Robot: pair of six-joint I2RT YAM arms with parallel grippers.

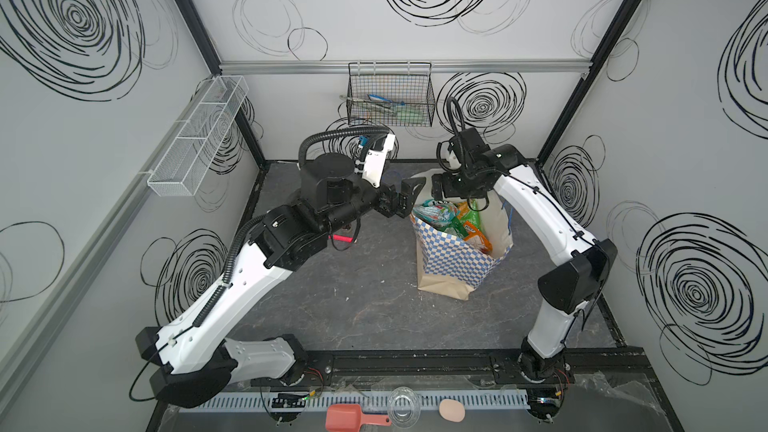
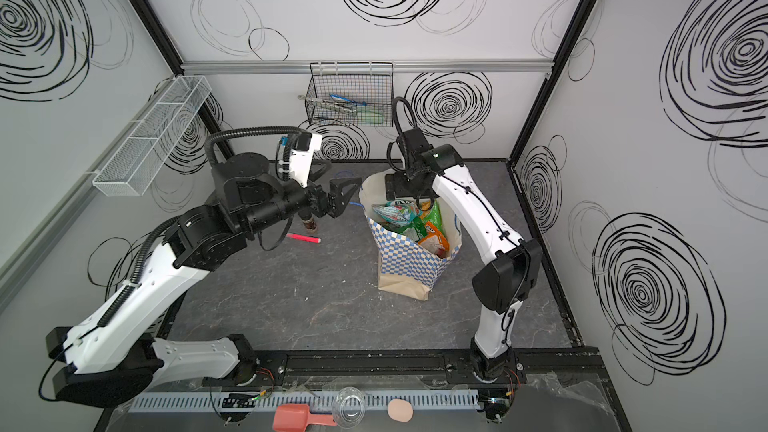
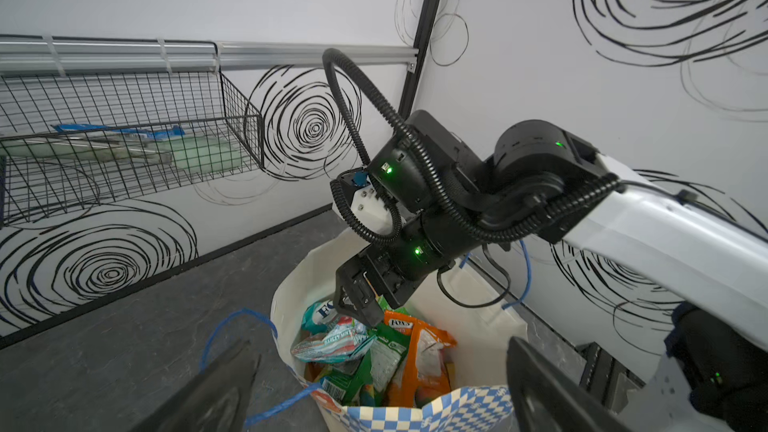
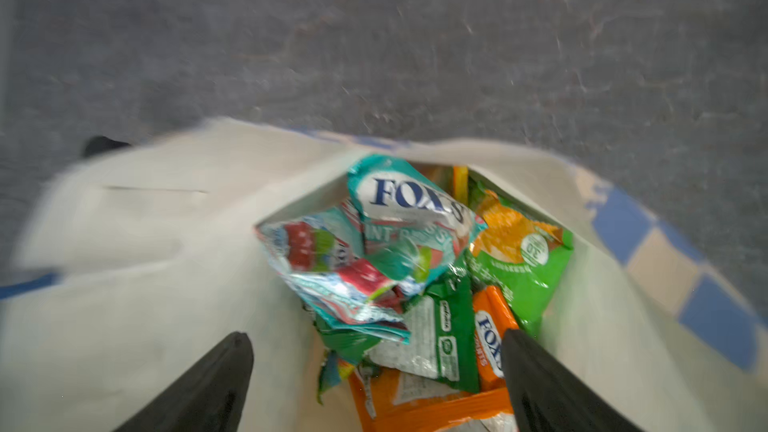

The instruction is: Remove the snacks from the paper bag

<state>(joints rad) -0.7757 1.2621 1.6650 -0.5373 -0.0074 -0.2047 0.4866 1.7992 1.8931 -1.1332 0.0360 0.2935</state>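
Note:
The green packet is leaning against the inside of the bag, past the open fingers of my right gripper. Next, I reach further in along that side of the bag and pinch the packet.
The paper bag stands upright right of centre on the grey floor, its mouth wide open. Several snacks fill it: teal, green and orange packets, some printed "FOX'S". My left gripper hangs open just left of the bag's rim, with nothing between its fingers. My right gripper points down into the bag's mouth from the right side. It stands open just above the packets, holding none. The bag's inner wall is cream.
A pink marker and a small brown jar lie on the floor under my left forearm. A black wire basket hangs on the back wall, a white mesh shelf on the left wall. A red scoop lies at the front edge.

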